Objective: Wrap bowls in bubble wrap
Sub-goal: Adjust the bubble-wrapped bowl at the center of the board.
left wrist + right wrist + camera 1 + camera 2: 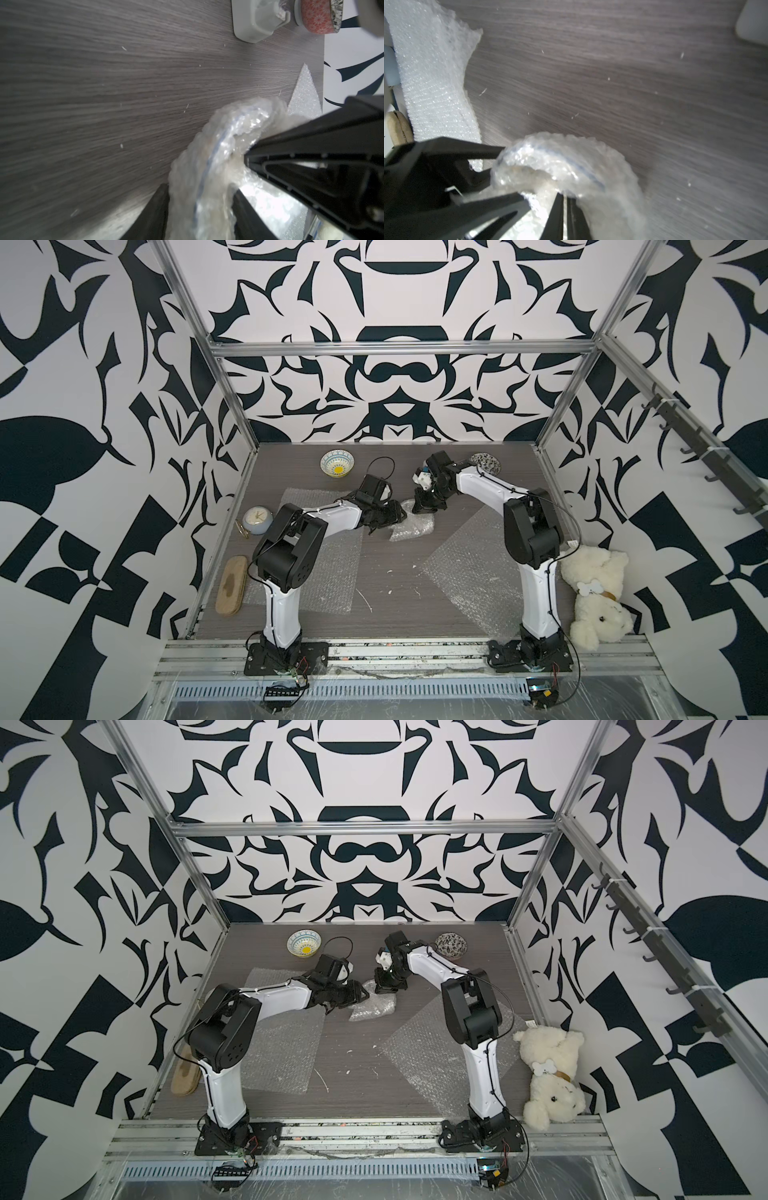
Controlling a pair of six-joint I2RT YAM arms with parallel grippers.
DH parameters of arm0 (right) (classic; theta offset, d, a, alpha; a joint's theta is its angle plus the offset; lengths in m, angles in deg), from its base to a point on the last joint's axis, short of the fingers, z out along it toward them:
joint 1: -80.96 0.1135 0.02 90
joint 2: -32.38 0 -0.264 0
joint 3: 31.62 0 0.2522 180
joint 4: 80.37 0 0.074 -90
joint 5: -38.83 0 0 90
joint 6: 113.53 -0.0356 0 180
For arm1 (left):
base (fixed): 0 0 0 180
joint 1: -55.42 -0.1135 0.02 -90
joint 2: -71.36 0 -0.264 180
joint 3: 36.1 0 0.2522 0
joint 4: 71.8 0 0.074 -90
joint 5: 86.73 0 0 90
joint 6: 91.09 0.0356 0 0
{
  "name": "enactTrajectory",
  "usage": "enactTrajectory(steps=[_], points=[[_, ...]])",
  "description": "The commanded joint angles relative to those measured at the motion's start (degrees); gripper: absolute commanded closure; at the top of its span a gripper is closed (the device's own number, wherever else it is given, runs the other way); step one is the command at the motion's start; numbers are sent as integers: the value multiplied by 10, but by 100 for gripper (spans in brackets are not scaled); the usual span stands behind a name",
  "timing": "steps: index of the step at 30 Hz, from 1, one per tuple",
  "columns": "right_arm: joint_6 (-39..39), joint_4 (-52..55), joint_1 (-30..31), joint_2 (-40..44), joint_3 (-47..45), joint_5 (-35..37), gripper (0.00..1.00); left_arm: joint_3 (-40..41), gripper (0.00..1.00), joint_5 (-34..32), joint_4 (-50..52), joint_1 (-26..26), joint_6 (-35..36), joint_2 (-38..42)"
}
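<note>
Only a fold of wrap inside the bowl (546,196) is in my right gripper, so it should open and clamp over the blue rim (585,172) before my left gripper leaves.
One bowl (209,166) is bundled in bubble wrap (411,526) at mid-table, and only its blue rim shows through the film. My left gripper (199,209) is shut on this wrapped bowl, a finger on each side. My right gripper (565,216) comes from the opposite side, its jaws pinched together on a fold of the wrap (571,166). The blue-and-yellow bowl (337,462) and the black-and-white floral bowl (485,463) stand bare at the back in both top views. Two flat bubble wrap sheets (328,572) (469,572) lie under the arms.
A white tape dispenser (257,20) sits near the floral bowl (318,16). A small clock (257,519) and a tan oval case (231,585) lie along the left edge. A white teddy bear (598,593) leans at the right edge.
</note>
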Motion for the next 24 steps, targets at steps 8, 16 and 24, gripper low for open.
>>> enactTrajectory(steps=[8,16,24], points=[[-22,36,-7,75,-25,17,76,-62,51,10,63,-32,46,-35],[94,60,-43,41,86,-10,13,-61,51,16,72,-21,71,-35],[174,103,-35,-56,165,-69,6,-67,51,16,79,-21,88,-36]])
